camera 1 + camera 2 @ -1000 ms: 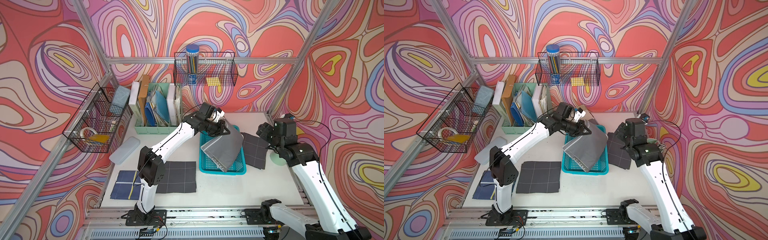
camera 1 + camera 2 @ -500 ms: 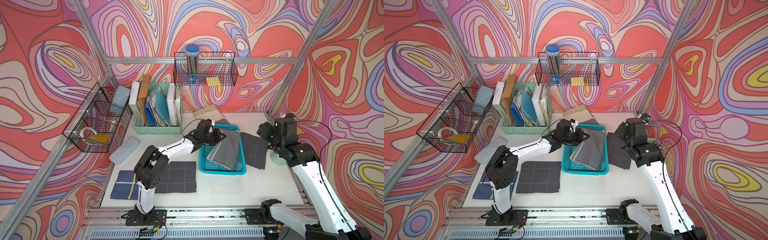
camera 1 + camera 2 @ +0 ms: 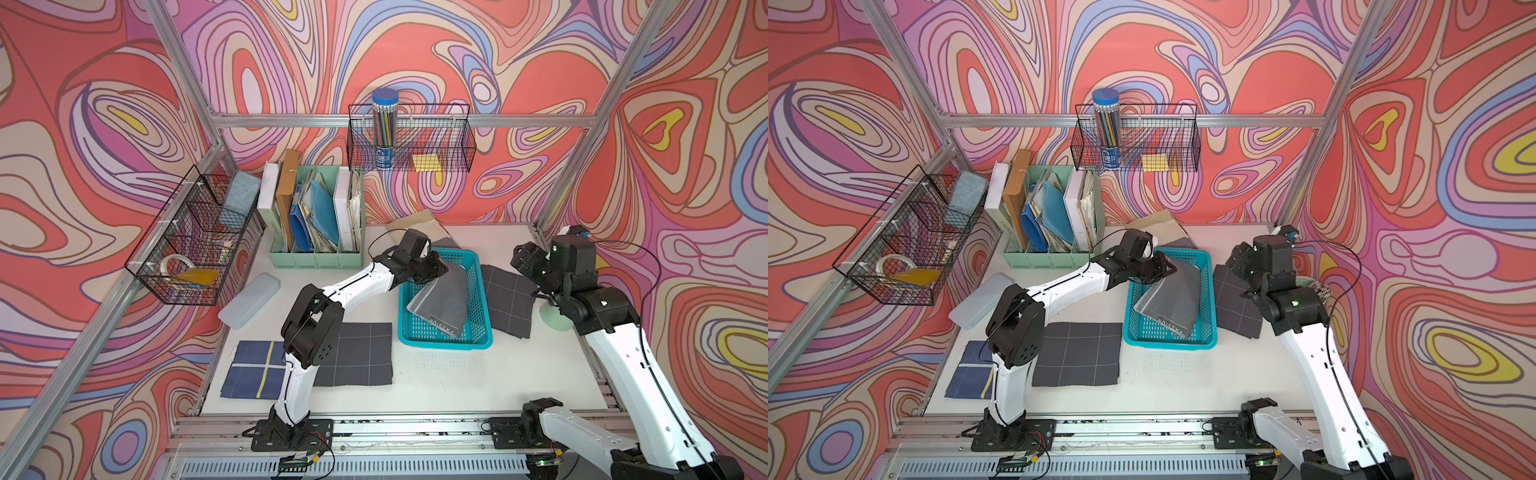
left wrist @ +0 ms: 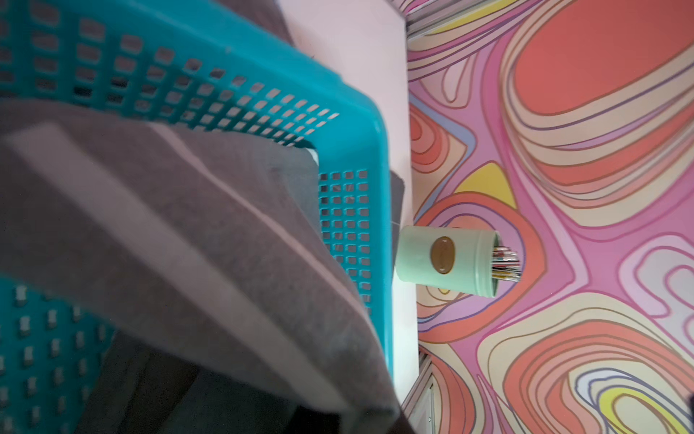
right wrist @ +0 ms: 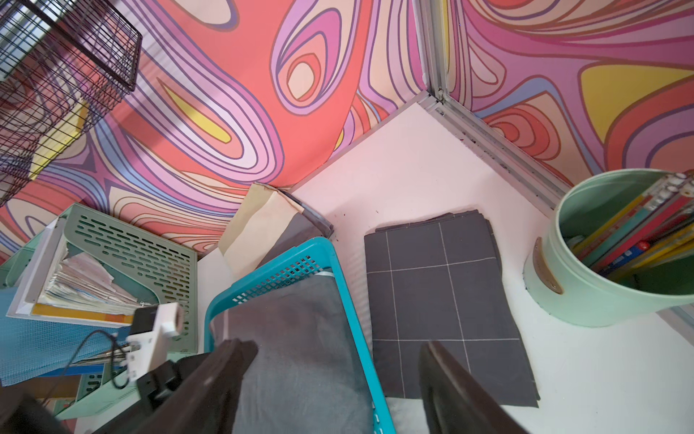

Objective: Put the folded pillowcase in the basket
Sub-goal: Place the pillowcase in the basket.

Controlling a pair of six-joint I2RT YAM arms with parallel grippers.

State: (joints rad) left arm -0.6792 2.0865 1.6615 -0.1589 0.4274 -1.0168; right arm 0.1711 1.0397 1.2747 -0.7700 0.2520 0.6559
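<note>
Next, my left gripper lets go and moves back while my right gripper pushes the pillowcase down inside, because my left gripper is holding the pillowcase's corner up by the basket's rim.
The turquoise basket stands mid-table. Inside it lies the grey folded pillowcase, its far-left corner pulled up to my left gripper over the basket's back left corner. That gripper looks shut on that corner. In the left wrist view the pillowcase hides the jaws, with the basket rim behind it. My right gripper hangs open above the basket's right rim, holding nothing.
A dark grid cloth lies right of the basket and another at its front left, beside a navy cloth. A mint pencil cup stands at the right edge. A file organiser and beige cloth stand behind.
My left arm came down and drew back to the left, and the pillowcase went from hanging over the basket to lying inside it. The right arm has stayed put.
</note>
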